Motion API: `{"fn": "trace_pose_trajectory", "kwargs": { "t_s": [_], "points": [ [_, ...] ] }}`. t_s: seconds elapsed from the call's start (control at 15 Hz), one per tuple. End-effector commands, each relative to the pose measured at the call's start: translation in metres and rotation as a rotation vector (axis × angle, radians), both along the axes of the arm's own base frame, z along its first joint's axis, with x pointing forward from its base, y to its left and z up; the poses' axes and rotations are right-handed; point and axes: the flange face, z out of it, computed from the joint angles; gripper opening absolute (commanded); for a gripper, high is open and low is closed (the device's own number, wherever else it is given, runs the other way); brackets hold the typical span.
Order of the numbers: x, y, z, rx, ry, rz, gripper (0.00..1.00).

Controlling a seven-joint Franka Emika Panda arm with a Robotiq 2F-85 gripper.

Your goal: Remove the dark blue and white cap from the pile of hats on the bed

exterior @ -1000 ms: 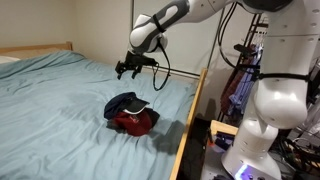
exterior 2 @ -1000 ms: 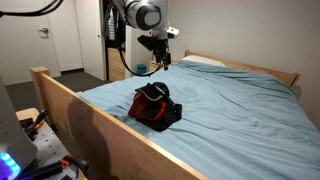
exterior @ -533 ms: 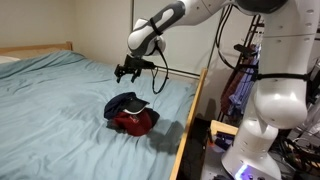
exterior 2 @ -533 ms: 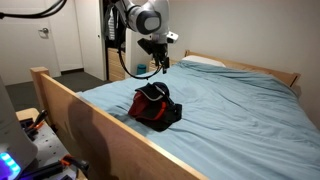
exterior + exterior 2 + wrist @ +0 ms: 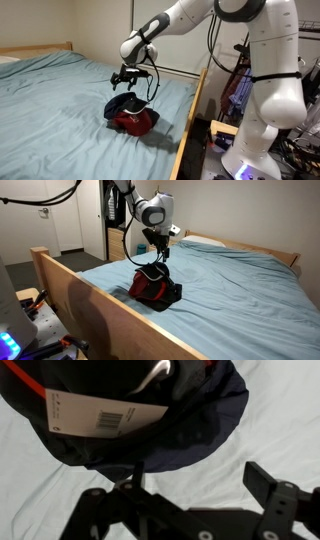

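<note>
Next, my gripper moves back onto the brim's edge point(image 5: 200, 450) and pinches it before lifting, because its open fingers are over the sheet point(image 5: 205, 482) past the cap's navy brim.
The dark blue and white cap point(image 5: 124, 101) lies on top of the pile of hats point(image 5: 133, 120), above a red cap, near the bed's wooden side rail. It also shows in an exterior view point(image 5: 152, 273). In the wrist view its navy brim point(image 5: 170, 430) fills the top, with a white barcode tag point(image 5: 100, 415) and a white mark. My gripper point(image 5: 126, 76) hangs open and empty just above the cap; it also shows in an exterior view point(image 5: 157, 252). Its fingers point(image 5: 180, 490) frame bare sheet just below the brim. The bed point(image 5: 50, 100) has a light blue-green sheet.
The pale wooden bed frame point(image 5: 90, 295) runs along the near side of the pile. A white pillow point(image 5: 205, 241) lies at the head of the bed. Robot base and cables point(image 5: 265, 110) stand beside the frame.
The gripper has come down and moved toward the pile, from well above the sheet to just over the navy cap. The caps have not moved.
</note>
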Motion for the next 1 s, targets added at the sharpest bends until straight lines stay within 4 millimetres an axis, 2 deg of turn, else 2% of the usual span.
{"fn": "trace_pose_trajectory", "kwargs": {
  "t_s": [0.0, 0.33, 0.93],
  "points": [
    [0.015, -0.003, -0.017, 0.042, 0.046, -0.066, 1.0],
    [0.006, -0.003, -0.016, 0.046, 0.057, -0.225, 1.0],
    [-0.018, 0.022, 0.026, -0.006, 0.047, -0.35, 1.0]
  ]
}}
